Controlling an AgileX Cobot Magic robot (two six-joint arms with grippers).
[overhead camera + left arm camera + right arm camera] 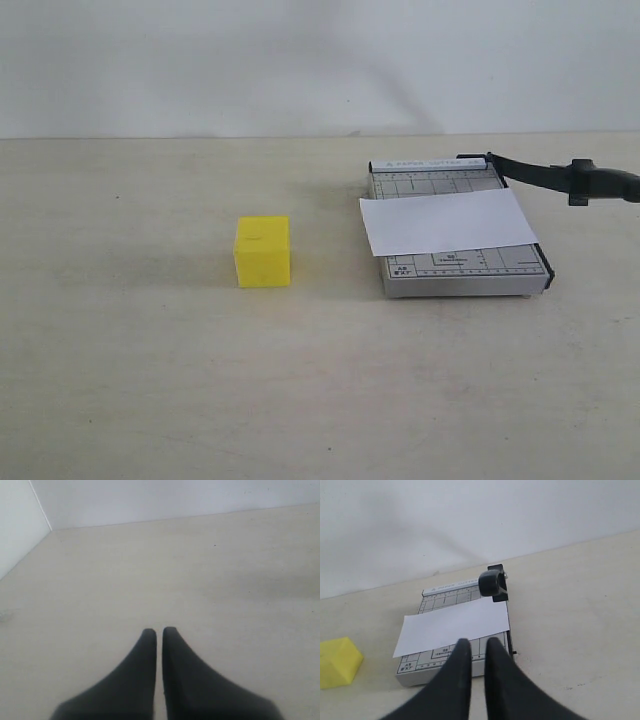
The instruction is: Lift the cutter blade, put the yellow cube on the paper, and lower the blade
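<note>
The paper barely reaches the cutter base's blade side [532,238]. I need to push the paper [405,225] past that side with my left gripper before the yellow cube goes on.
The yellow cube [263,250] [337,661] sits on the table, left of the grey cutter base [455,275] [451,662]. The white paper [445,222] [452,625] lies across the base. The cutter blade [540,172] stands raised from its hinge at the base's far corner, and its rounded handle [600,182] [492,584] is up in the air with nothing holding it. My right gripper [478,642] hovers well away from the base, its fingers almost together and empty. Over bare table my left gripper [159,630] is shut and empty. Neither gripper shows in the exterior view.
A white wall [320,60] runs along the back of the table. A second wall [20,525] meets it at a corner in the left wrist view. Bare beige tabletop [300,400] lies in front of the cube and the cutter.
</note>
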